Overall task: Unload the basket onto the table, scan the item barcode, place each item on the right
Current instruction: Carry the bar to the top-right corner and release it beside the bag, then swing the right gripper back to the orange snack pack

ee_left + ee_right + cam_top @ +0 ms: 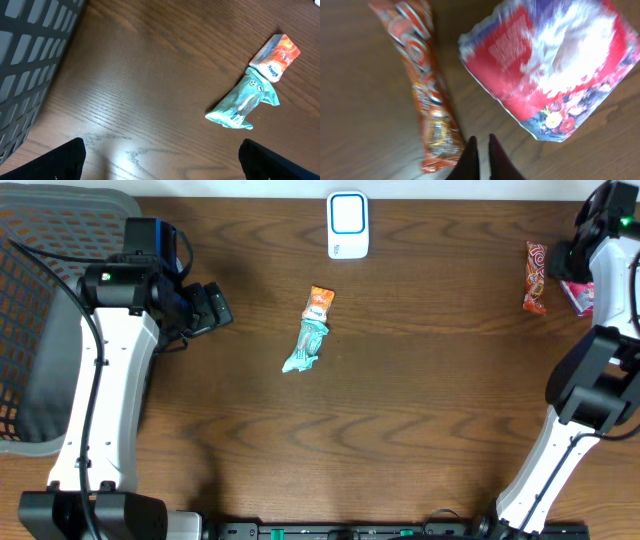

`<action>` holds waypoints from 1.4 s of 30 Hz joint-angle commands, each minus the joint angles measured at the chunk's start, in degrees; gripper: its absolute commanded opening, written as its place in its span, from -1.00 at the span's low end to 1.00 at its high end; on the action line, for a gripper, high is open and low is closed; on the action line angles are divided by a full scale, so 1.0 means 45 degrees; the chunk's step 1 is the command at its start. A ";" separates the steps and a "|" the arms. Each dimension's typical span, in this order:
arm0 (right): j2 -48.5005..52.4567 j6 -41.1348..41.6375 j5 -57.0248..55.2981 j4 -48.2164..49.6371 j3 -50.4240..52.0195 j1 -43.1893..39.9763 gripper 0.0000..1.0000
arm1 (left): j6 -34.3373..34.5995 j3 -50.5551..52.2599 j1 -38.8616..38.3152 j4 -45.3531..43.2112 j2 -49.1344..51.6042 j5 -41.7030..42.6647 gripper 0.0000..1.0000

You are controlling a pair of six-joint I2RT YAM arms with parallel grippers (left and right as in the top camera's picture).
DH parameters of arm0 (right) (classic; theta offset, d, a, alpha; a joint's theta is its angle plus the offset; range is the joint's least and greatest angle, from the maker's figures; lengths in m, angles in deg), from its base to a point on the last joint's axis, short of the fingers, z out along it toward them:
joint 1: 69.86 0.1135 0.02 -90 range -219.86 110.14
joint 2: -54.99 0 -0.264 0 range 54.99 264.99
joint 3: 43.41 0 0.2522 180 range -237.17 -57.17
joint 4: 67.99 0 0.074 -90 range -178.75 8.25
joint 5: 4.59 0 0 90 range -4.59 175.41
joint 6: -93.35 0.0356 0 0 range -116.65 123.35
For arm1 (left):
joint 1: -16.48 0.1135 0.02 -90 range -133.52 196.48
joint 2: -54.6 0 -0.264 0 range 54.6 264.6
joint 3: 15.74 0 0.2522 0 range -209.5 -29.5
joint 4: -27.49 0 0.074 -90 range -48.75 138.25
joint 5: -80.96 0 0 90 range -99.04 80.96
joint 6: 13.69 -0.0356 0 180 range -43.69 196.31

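Observation:
I should cross over the orange-red packet (535, 277) and push it toward the red packet (580, 297), because it lies on the scanner's side of my shut right gripper.
A teal and an orange snack packet (309, 332) lie in the middle of the table; the left wrist view has them at upper right (252, 95). The white barcode scanner (347, 225) sits at the far edge. My left gripper (162, 165) stands wide open over bare wood, left of the teal packet, holding nothing. My right gripper (481, 139) is shut with nothing between its fingers. It hovers between a long orange-red packet (422, 85) and a red, white and blue packet (555, 60) at the far right of the table. No barcode shows in any view.
A grey mesh basket (40, 330) stands at the left edge, also at the upper left of the left wrist view (30, 65). The orange-red packet (535, 277) and the red packet (578, 295) lie near the right arm (590, 390).

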 commanded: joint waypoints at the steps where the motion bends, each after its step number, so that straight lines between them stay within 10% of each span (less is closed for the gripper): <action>1: 0.0053 0.0262 -0.0646 -0.0151 -0.0141 0.0068 -0.73 | -0.0019 -0.0024 0.0053 0.0039 -0.0092 -0.0112 0.96; 12: 0.0262 0.0330 0.2934 -0.0335 0.0010 0.0821 -0.83 | -0.0019 -0.0024 0.0053 0.0039 -0.0092 -0.0112 0.96; 42: 0.0884 0.0729 -0.1127 0.1171 -0.0277 0.1103 -0.77 | -0.0019 -0.0024 0.0053 0.0039 -0.0092 -0.0112 0.96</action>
